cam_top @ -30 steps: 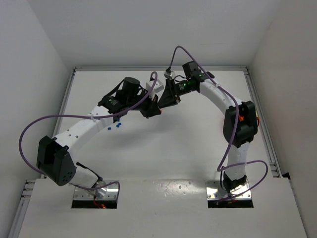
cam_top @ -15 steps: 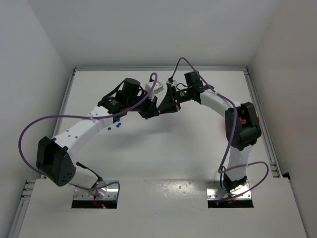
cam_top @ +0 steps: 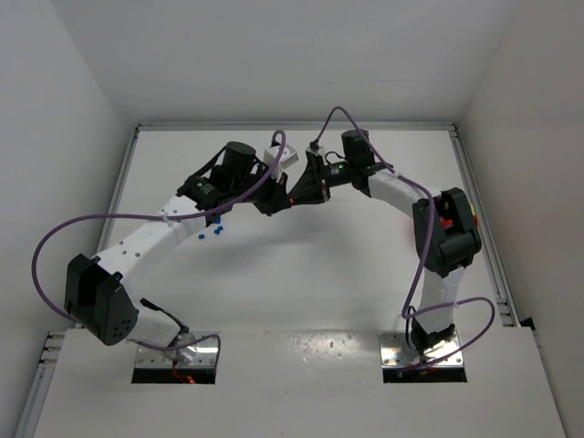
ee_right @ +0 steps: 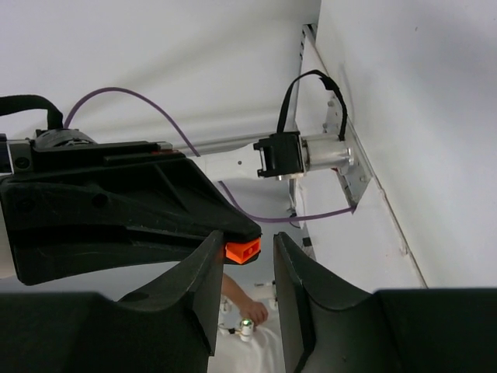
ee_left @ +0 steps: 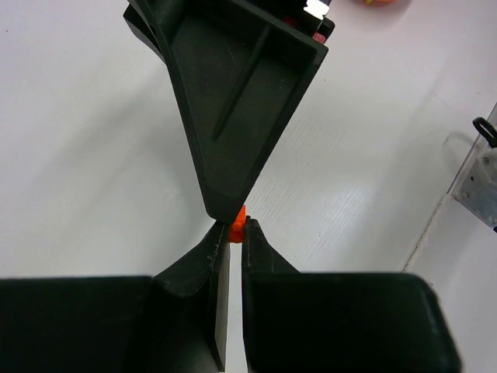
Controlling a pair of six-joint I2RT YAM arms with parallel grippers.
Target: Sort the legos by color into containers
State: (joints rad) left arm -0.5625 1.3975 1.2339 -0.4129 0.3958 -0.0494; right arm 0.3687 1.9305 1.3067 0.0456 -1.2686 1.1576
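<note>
Next, I take the orange lego [ee_right: 243, 250] with my right gripper and carry it to the orange tub, because the tub stands on my right gripper's side, far from my left gripper.
My left gripper [ee_left: 235, 230] is shut on a tiny orange lego [ee_left: 238, 221], pinched at the fingertips and held above the table. My right gripper [ee_right: 247, 242] is open, and its fingers stand on either side of that same orange lego [ee_right: 242, 250], which touches its left finger. In the top view the two grippers meet tip to tip, the left gripper [cam_top: 272, 203] and the right gripper [cam_top: 301, 190], over the far middle of the table. Three blue legos [cam_top: 217, 232] lie beside the left arm. A sliver of orange [ee_left: 380, 2] at the left wrist view's top edge may be the tub.
The white table [cam_top: 301, 274] has a raised rail [cam_top: 297, 127] along its far edge and white walls on three sides. Purple cables [cam_top: 64, 233] loop off both arms. A metal bracket [ee_left: 480, 175] stands at the table's edge.
The right gripper has moved slightly toward the front, close by the left gripper's tip, and its fingers now straddle the orange lego. The left arm has shifted only slightly.
</note>
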